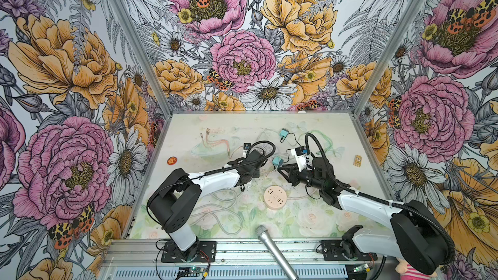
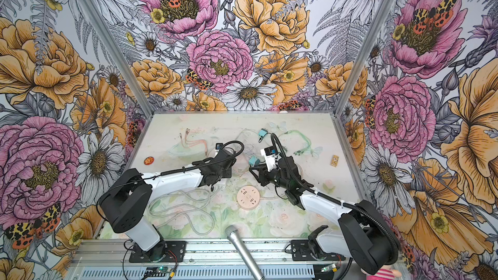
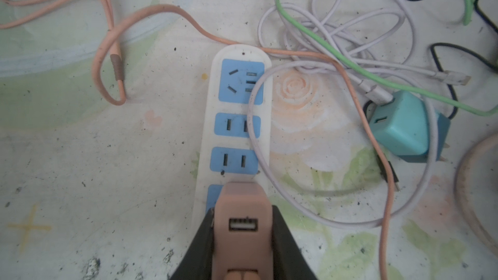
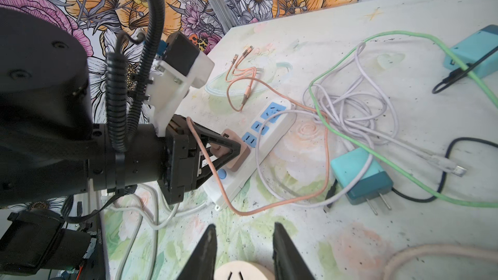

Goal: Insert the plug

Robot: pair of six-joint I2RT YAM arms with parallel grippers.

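Observation:
The plug [image 3: 242, 202] is already in the blue socket [image 3: 213, 195] nearest the power strip's button, so my left gripper should next slide the plug and the strip together to the left and slightly back, then let go.
My left gripper [image 3: 242, 212] is shut on the plug [image 3: 242, 219], a pink block with a USB port facing the left wrist camera. The plug [image 4: 237, 152] sits against the top face of the white power strip [image 3: 213, 109], over its fourth blue socket, just beyond the blue button; its prongs are hidden. Three blue sockets lie free beyond it. In the right wrist view the left gripper [image 4: 234, 150] presses down on the strip [image 4: 281, 130]. My right gripper [image 4: 244, 226] hangs open and empty beside it, above a round pink socket [image 4: 239, 270].
A lilac cable [image 3: 253, 130] lies across the strip's sockets and a pink cable [image 4: 327, 157] drapes over the left gripper. A teal charger [image 3: 401, 125] rests among tangled green, lilac and black cables. The round socket [image 1: 275, 197] and a microphone [image 1: 272, 249] lie nearer the front.

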